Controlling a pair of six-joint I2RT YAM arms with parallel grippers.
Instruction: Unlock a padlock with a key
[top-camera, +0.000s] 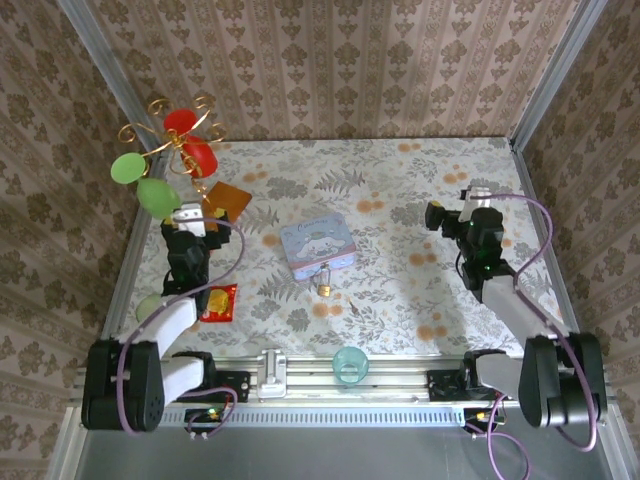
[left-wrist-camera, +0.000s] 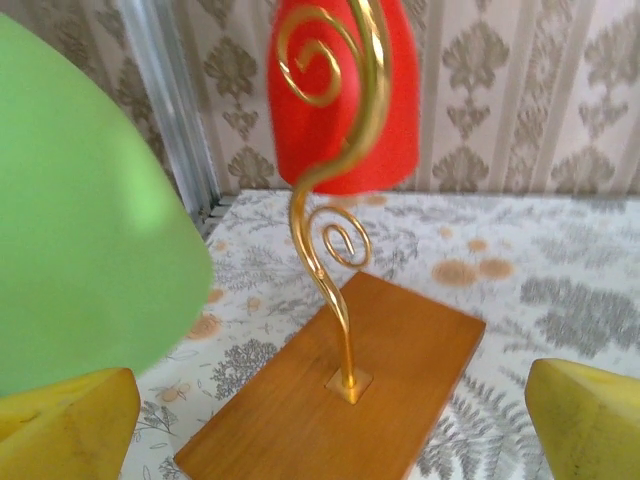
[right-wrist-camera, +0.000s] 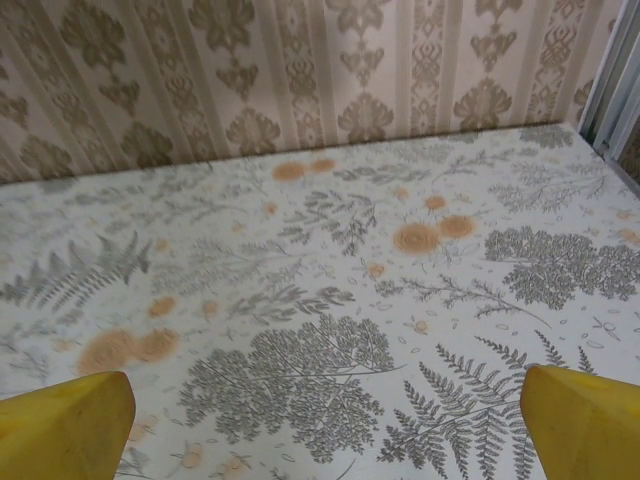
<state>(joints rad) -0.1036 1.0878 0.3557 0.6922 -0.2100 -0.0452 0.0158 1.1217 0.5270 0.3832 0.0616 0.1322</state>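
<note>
My right gripper is open, and the key lies clear of the padlock (top-camera: 353, 308) on open tablecloth, so it should keep moving toward the key with open fingers and close around it.
The small brass padlock (top-camera: 323, 287) hangs from the front clasp of the pale blue cartoon tin (top-camera: 317, 247) on the fern-print table. I cannot make out the key. My left gripper (top-camera: 193, 216) is at the left side of the table, well apart from the padlock. It stands open (left-wrist-camera: 330, 430), with yellow fingertips (left-wrist-camera: 60, 430) wide on either side of a wooden base (left-wrist-camera: 340, 390) and nothing between them. At the right side, my right gripper (top-camera: 476, 197) faces the back wall. It is also open (right-wrist-camera: 325, 430) over bare tablecloth.
A gold wire stand (left-wrist-camera: 335, 250) with red (top-camera: 192, 140) and green (top-camera: 140, 180) discs rises from the wooden base (top-camera: 225, 197) at the back left. A red-and-yellow packet (top-camera: 218, 301) lies by the left arm. A teal ring (top-camera: 350, 366) sits on the front rail.
</note>
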